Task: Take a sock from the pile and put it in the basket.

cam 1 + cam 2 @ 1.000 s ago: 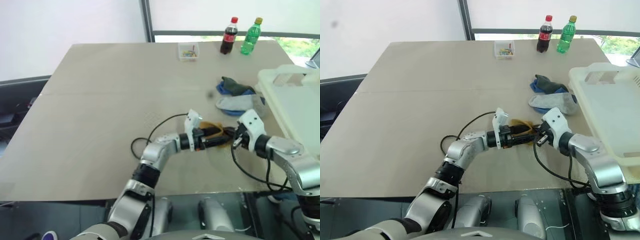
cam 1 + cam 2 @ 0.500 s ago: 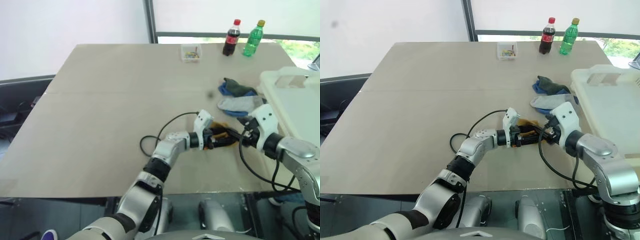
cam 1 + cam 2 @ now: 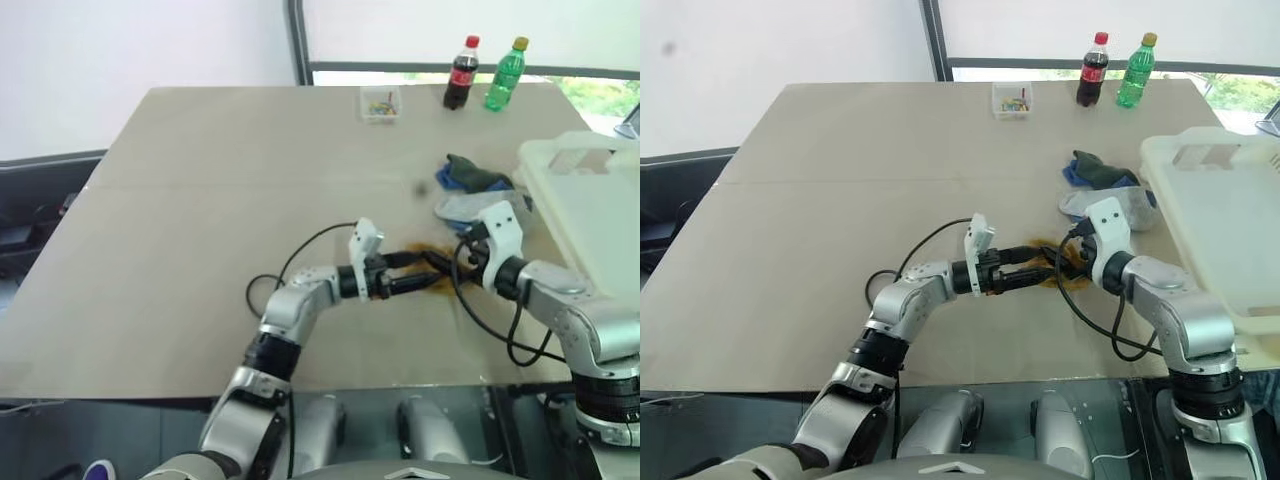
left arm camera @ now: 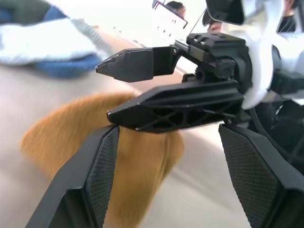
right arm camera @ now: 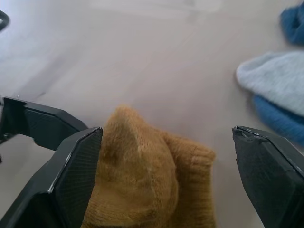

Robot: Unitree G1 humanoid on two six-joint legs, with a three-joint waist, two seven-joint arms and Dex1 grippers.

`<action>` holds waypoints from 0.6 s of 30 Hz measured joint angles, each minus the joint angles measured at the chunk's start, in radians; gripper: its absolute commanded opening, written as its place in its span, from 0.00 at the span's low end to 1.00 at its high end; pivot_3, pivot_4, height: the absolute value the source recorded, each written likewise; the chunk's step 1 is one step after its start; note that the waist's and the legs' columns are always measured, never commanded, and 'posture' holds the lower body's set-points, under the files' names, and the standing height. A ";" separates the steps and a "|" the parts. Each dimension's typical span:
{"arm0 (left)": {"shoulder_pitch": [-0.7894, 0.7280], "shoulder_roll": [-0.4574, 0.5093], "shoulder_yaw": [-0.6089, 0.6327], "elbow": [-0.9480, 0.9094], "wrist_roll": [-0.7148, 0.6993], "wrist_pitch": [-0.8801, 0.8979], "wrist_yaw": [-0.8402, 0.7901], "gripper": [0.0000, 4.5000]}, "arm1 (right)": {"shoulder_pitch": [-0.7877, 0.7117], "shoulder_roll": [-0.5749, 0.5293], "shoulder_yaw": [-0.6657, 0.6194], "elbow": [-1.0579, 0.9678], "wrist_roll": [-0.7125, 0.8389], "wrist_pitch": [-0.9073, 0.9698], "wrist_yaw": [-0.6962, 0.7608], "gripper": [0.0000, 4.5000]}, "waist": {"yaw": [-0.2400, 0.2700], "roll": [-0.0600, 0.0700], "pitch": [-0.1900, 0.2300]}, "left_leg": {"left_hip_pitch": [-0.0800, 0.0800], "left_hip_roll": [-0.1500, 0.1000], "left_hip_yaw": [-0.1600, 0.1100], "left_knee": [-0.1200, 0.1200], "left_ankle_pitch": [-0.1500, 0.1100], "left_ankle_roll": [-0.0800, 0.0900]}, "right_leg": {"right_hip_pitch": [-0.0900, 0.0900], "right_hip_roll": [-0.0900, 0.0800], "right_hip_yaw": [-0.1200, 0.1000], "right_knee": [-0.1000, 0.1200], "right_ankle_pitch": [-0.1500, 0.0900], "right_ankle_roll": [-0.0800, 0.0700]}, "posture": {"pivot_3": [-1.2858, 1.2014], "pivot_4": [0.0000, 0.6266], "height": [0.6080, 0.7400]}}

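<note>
My gripper will carry the mustard-yellow sock (image 3: 440, 284) to the basket. The sock is lying bunched up with a raised fold (image 5: 154, 166), but it is soft and loose, so its ends will flop out past my fingers on the way.
A mustard-yellow sock (image 5: 142, 185) lies bunched on the tan table, between the wide-apart fingers of my right gripper (image 5: 167, 129), which is open and grips nothing. My left gripper (image 3: 418, 272) points level at it from the opposite side and is open too, with one finger (image 4: 90, 185) beside the sock's edge. Just behind them is the pile (image 3: 468, 192): a light grey sock, with blue and dark green ones behind it. The cream-white basket (image 3: 585, 160) stands at the table's right edge, to the right of my right arm.
A cola bottle (image 3: 459, 73), a green bottle (image 3: 503, 75) and a small clear box (image 3: 380, 103) stand along the far edge. Black cables loop from both wrists over the table (image 3: 200, 220). The table's near edge runs just below my forearms.
My right gripper has opened and let go of the mustard sock, which now rests on the table. My left gripper has drawn back a little to the left.
</note>
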 measured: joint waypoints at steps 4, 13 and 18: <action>0.033 0.052 0.018 -0.098 -0.002 -0.003 0.003 0.78 | -0.009 -0.012 0.052 0.073 -0.043 0.019 -0.020 0.99 | 0.000 0.001 0.000 | 0.001 0.000 0.000 0.000 0.000 0.000 | 0.000 0.000 0.000 0.000 0.000 0.000 | 0.52 0.24 0.99; 0.130 0.222 0.028 -0.278 0.002 -0.047 -0.014 0.78 | -0.026 -0.014 0.059 0.047 -0.034 0.108 -0.021 0.99 | -0.001 0.001 -0.001 | 0.001 0.001 0.000 -0.001 0.000 0.000 | 0.001 -0.001 0.000 0.000 0.000 0.000 | 0.52 0.24 0.99; 0.179 0.339 0.069 -0.319 -0.001 -0.052 -0.040 0.78 | -0.013 -0.015 0.050 0.026 -0.023 0.129 -0.014 0.99 | 0.001 0.001 -0.001 | 0.001 0.001 0.000 -0.001 0.000 0.000 | 0.001 -0.001 0.000 -0.001 0.000 0.000 | 0.52 0.24 0.99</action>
